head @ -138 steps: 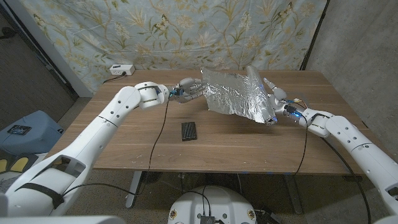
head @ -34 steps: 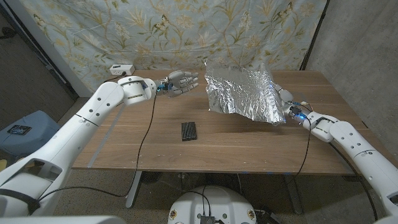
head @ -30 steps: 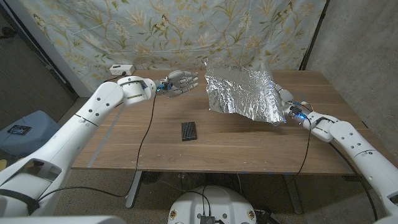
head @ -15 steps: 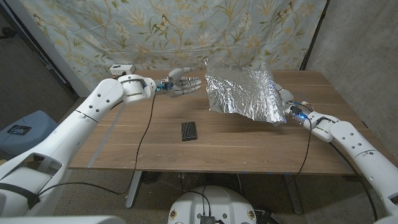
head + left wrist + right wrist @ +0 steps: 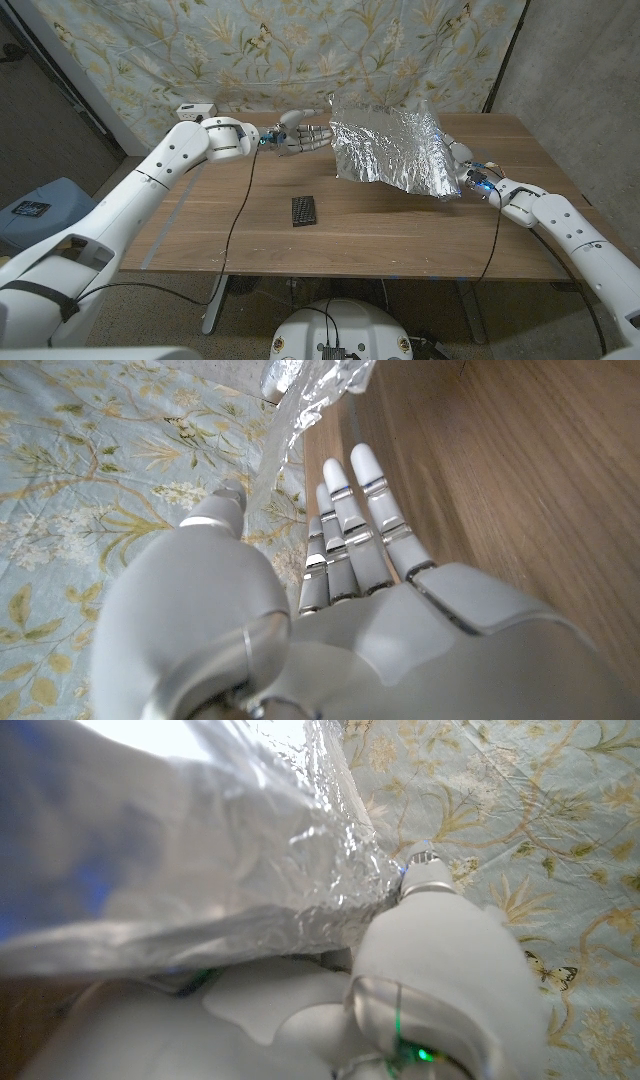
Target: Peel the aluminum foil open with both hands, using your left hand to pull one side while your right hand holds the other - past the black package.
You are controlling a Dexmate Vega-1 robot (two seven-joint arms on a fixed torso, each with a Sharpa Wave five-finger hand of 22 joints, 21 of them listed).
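I expect the sheet to unroll longer when I pull its loose edge, because the aluminum foil (image 5: 385, 150) curls into a tube (image 5: 437, 130) beside my right gripper.
A crinkled sheet of aluminum foil (image 5: 390, 148) stands raised above the back right of the table. My right hand (image 5: 461, 166) grips its right side, and in the right wrist view the foil (image 5: 190, 840) lies over that hand (image 5: 430, 950). My left hand (image 5: 300, 134) hovers just left of the foil's free edge, fingers spread and stretched toward it, holding nothing. In the left wrist view the fingers (image 5: 355, 520) point at the foil edge (image 5: 300, 395). The black package (image 5: 304, 210) lies flat on the table, nearer me, below the gap between left hand and foil.
A white box (image 5: 196, 110) sits at the back left corner of the wooden table (image 5: 200, 230). A floral cloth (image 5: 250, 50) hangs close behind the table. The table's front half is bare wood apart from the package.
My left hand has moved right toward the foil's free edge and its fingers have straightened and spread. The right hand and the foil have shifted a little to the right.
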